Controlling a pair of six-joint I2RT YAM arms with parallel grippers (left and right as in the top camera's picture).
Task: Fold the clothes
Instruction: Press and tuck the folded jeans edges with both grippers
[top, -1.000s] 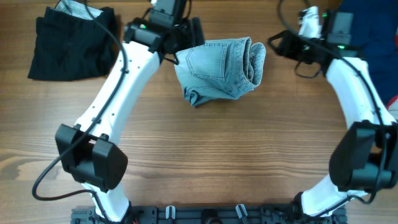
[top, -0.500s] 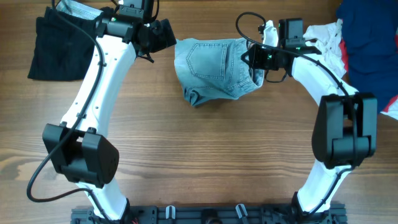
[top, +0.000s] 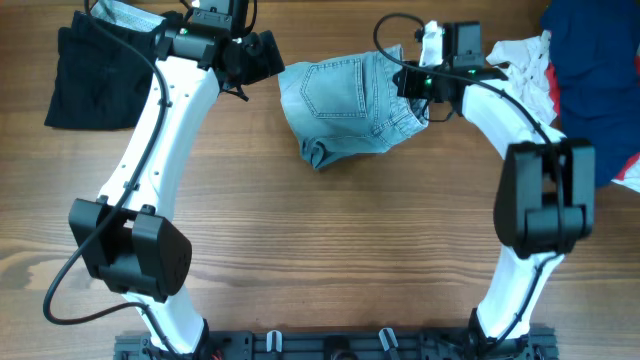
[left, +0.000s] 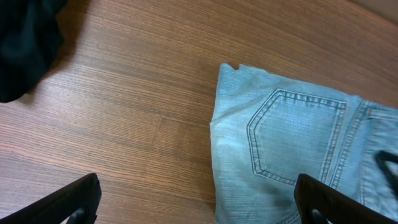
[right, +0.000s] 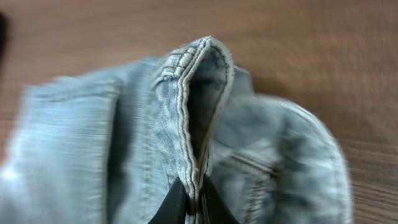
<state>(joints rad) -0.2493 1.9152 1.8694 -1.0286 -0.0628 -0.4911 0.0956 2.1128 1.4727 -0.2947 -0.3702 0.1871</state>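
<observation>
The denim shorts (top: 345, 100) are a wide gap away from the black garment on my left gripper's side, so my left gripper should pull the shorts over next to the black garment.
The light blue denim shorts (top: 350, 105) lie folded at the table's far middle, back pocket up. My right gripper (top: 410, 88) is shut on a hemmed edge of the shorts (right: 193, 118) at their right side, lifting it into a ridge; the black fingertips (right: 177, 208) pinch the seam. My left gripper (top: 270, 60) hovers at the shorts' upper left corner, open and holding nothing. In the left wrist view the back pocket (left: 292, 140) lies beyond the right finger, with mostly bare wood between the wide-spread fingers (left: 68, 202).
A black garment (top: 110, 75) lies at the far left. At the far right sit a dark blue garment (top: 590, 80) and a white and red cloth (top: 525, 65). Wooden tabletop (top: 330, 250) stretches toward the front.
The right gripper moved left to the shorts, closed on their right edge and pulled it up and leftward. The left arm drew back left off the shorts, still open.
</observation>
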